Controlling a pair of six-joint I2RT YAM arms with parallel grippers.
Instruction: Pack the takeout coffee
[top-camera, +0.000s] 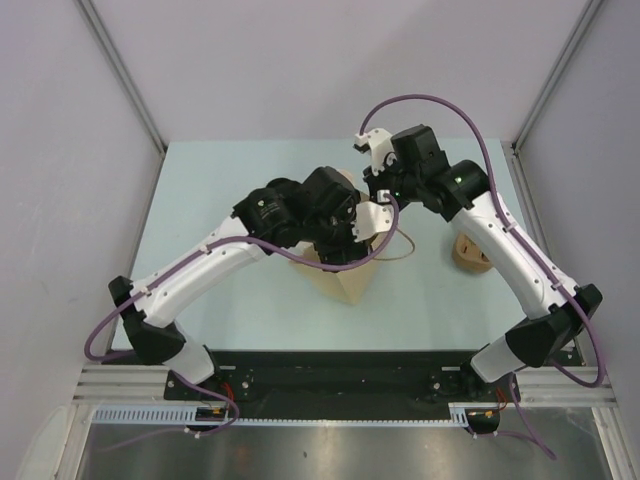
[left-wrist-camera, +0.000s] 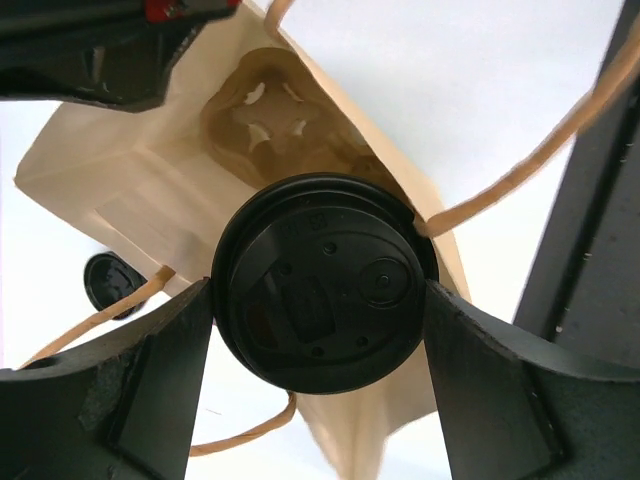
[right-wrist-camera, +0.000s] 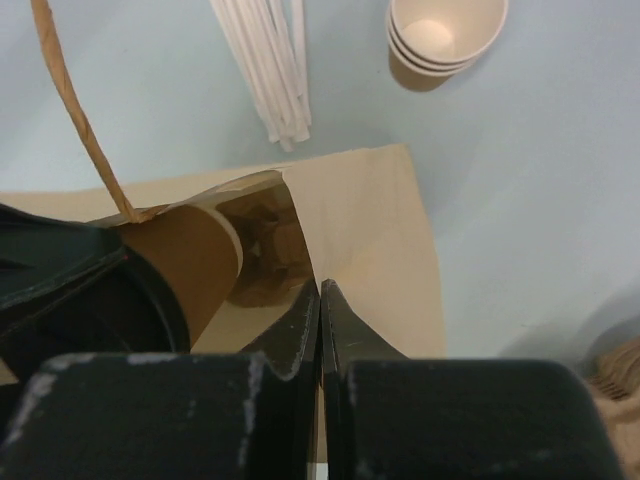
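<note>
The paper bag leans with its rim (left-wrist-camera: 418, 215) against the cup, so the robot's left gripper should lift the cup back while the robot's right gripper pulls the bag's opening (left-wrist-camera: 225, 185) square.
The takeout coffee (left-wrist-camera: 320, 285), a brown cup with a black lid, is held upright between my left gripper's fingers (left-wrist-camera: 170, 370). The left gripper (left-wrist-camera: 318, 295) is shut on it, at the mouth of the paper bag (left-wrist-camera: 150, 190). A pulp cup carrier (left-wrist-camera: 270, 125) shows deep inside the bag. In the right wrist view the cup's brown side (right-wrist-camera: 190, 260) pokes into the bag's opening. My right gripper (right-wrist-camera: 320, 292) is shut on the bag's upper wall (right-wrist-camera: 370, 230) and holds the mouth open. From above, both grippers meet over the bag (top-camera: 350, 285) and hide the cup.
White straws (right-wrist-camera: 270, 60) and a stack of lidless brown cups (right-wrist-camera: 440, 40) lie beyond the bag. A loose black lid (left-wrist-camera: 115, 285) rests on the table left of the bag. A pulp carrier stack (top-camera: 470, 255) sits under the right arm. The bag's handles (left-wrist-camera: 540, 150) loop loosely.
</note>
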